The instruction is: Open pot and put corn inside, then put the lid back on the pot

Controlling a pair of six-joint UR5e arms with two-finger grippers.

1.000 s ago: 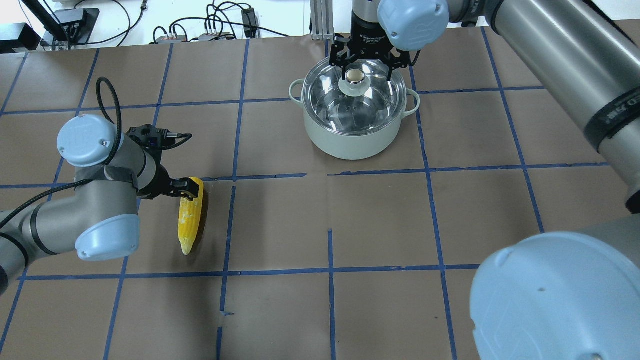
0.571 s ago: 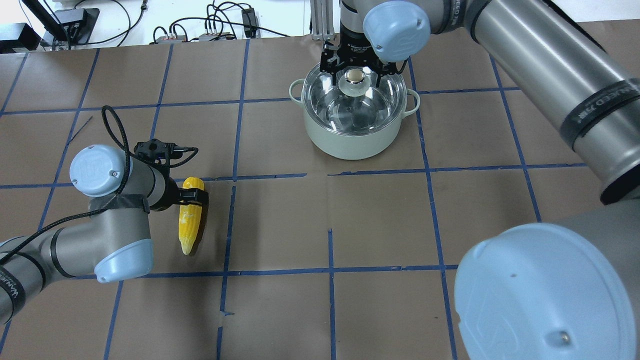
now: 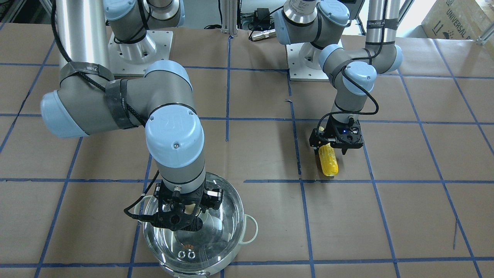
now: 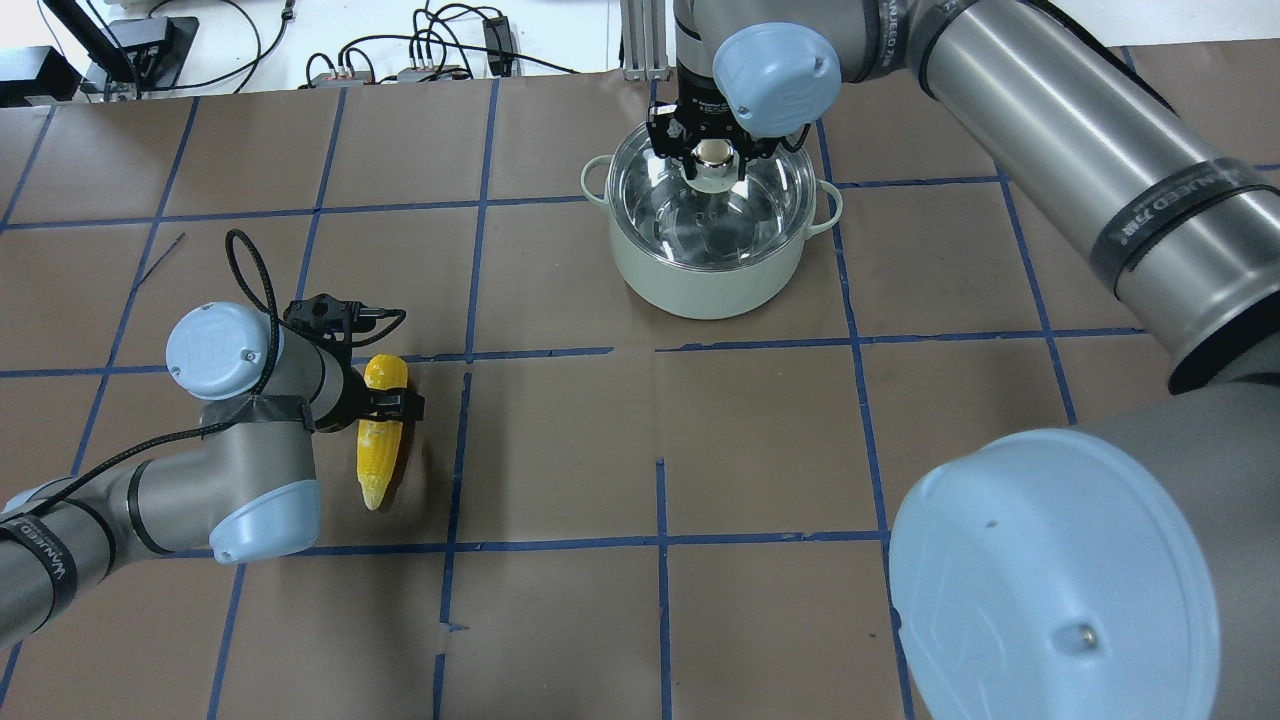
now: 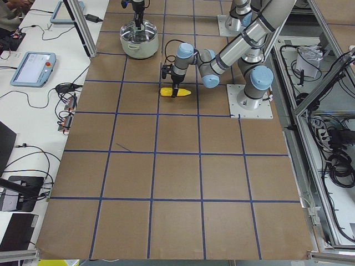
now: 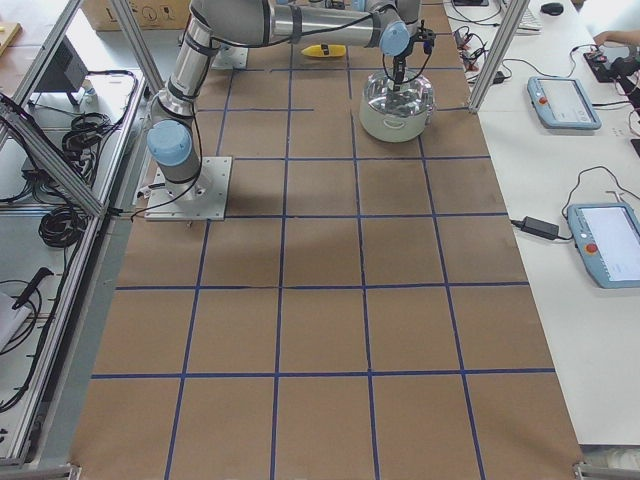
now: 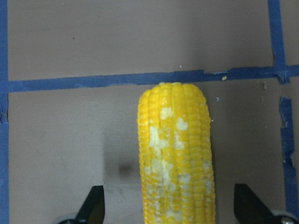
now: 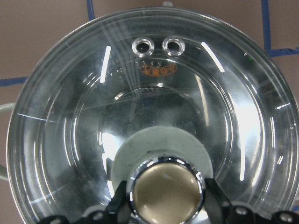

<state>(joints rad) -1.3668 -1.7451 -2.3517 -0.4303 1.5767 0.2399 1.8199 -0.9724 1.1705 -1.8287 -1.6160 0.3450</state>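
Note:
The pot (image 3: 227, 258) should be empty when I bring the yellow corn in, because only shiny metal shows through the clear glass (image 3: 209, 237) lid.
The pot (image 4: 700, 285) has a pale green outer wall and a shiny inside, and stands at the far middle of the table. The clear glass lid (image 4: 760, 205) sits on it. My right gripper (image 4: 711, 152) is straight above the lid. In the right wrist view its fingers (image 8: 120, 201) press both sides of the metallic knob (image 8: 167, 189). The yellow corn (image 4: 378, 450) lies flat at the near left. My left gripper (image 4: 388, 403) is open and straddles the corn's thick end; the left wrist view shows a gap between the corn (image 7: 175, 154) and each finger (image 7: 93, 205).
Blue tape lines grid the brown table cover. Cables and boxes (image 4: 430, 50) lie beyond the far edge, with an aluminium post (image 4: 640, 40) just behind the pot. Both arm bases (image 3: 131, 50) are bolted at the robot's side of the table.
My right gripper's jaws have narrowed from wide open onto the lid's knob. My left gripper has come down over the corn and now straddles it.

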